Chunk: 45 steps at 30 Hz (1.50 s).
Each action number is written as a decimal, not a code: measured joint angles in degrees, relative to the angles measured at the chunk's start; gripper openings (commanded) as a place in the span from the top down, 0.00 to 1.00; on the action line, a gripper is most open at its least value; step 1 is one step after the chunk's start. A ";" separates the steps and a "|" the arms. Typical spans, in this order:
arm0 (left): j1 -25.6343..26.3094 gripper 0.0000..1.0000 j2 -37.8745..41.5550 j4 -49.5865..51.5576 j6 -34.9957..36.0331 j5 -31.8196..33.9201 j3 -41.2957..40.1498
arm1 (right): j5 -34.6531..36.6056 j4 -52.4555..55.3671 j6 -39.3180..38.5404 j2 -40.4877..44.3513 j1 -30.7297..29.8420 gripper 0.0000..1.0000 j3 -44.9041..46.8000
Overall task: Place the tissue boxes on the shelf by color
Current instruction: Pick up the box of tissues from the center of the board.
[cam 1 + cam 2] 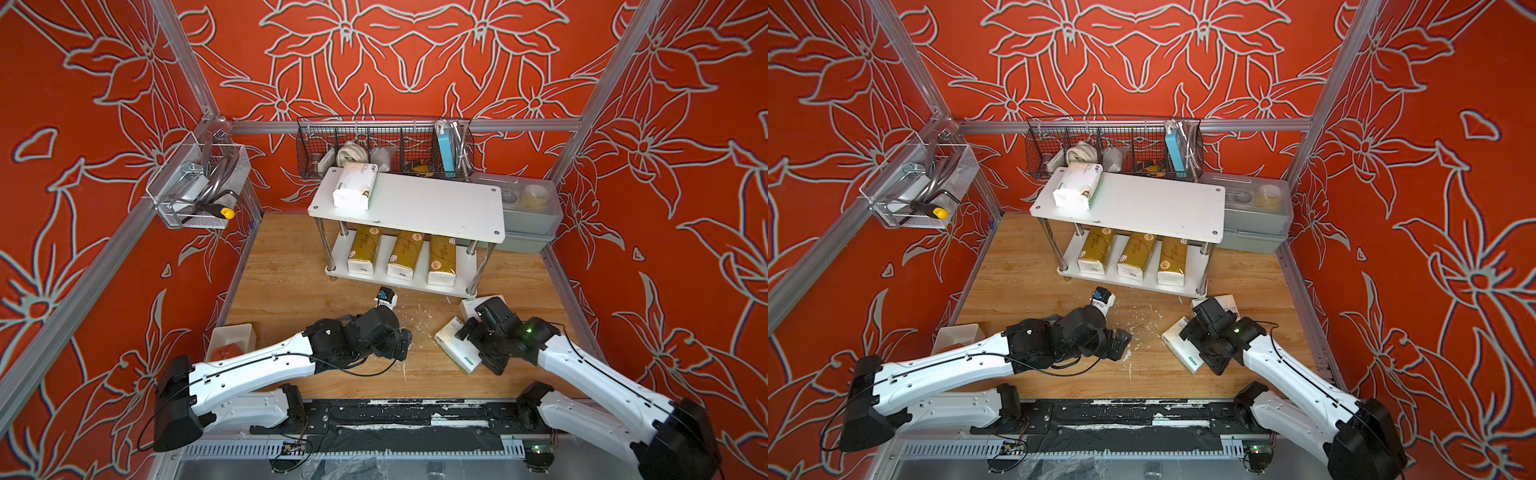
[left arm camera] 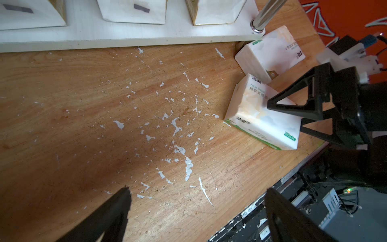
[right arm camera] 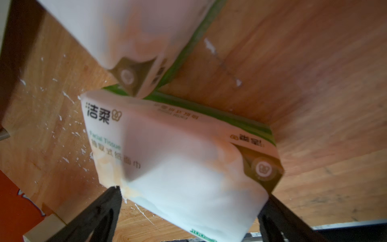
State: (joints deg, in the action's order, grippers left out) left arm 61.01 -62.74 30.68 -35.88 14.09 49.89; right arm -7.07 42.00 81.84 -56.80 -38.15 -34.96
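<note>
My right gripper's fingers are lying lengthwise and crooked over the near white tissue box [image 1: 458,345], so that gripper should turn and grab the box by its long sides [image 1: 450,357] before lifting it.
The shelf [image 1: 436,208] stands at the back of the wooden floor. On its top board lies one white tissue box [image 1: 353,187]; its lower board holds three gold ones [image 1: 365,249] [image 1: 405,255] [image 1: 441,262]. Two more white, green-trimmed tissue boxes lie on the floor by the shelf's front right post, one near [image 1: 451,340] [image 3: 178,167] and one far [image 1: 471,303] [image 2: 270,54]. My right gripper [image 1: 467,340] [image 3: 189,202] is open just over the near one, a finger at each side. My left gripper [image 1: 405,343] [image 2: 196,194] is open over bare floor, with nothing between its fingers.
A black wire basket [image 1: 384,145] hangs on the back wall above the shelf. A grey lidded bin [image 1: 528,216] stands to the shelf's right. A clear tray [image 1: 195,187] is fixed to the left wall. A small white tub [image 1: 230,338] sits at the front left.
</note>
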 measured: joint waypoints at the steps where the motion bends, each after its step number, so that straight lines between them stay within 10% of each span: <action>1: -0.02 0.01 0.28 0.17 -0.22 0.09 -0.17 | 0.24 -0.68 0.24 -1.40 -1.51 0.01 -0.98; 13: -1.97 0.01 4.44 2.64 -2.71 1.46 -0.87 | 5.09 -3.45 -4.90 -15.06 -15.30 0.01 -15.65; 31: -9.11 0.01 12.70 9.22 -2.93 -0.59 -1.25 | 17.79 9.70 -47.95 -9.33 -15.45 0.01 -23.02; 45: -12.17 0.01 10.40 9.09 -3.87 -9.35 -4.59 | 12.39 3.82 -53.44 -15.02 -15.45 0.01 -16.65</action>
State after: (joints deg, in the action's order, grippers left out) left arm 48.84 -52.34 39.77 -39.75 4.73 45.30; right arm 5.32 45.82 28.40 -71.81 -53.60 -51.62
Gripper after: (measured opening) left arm 0.987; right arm 0.992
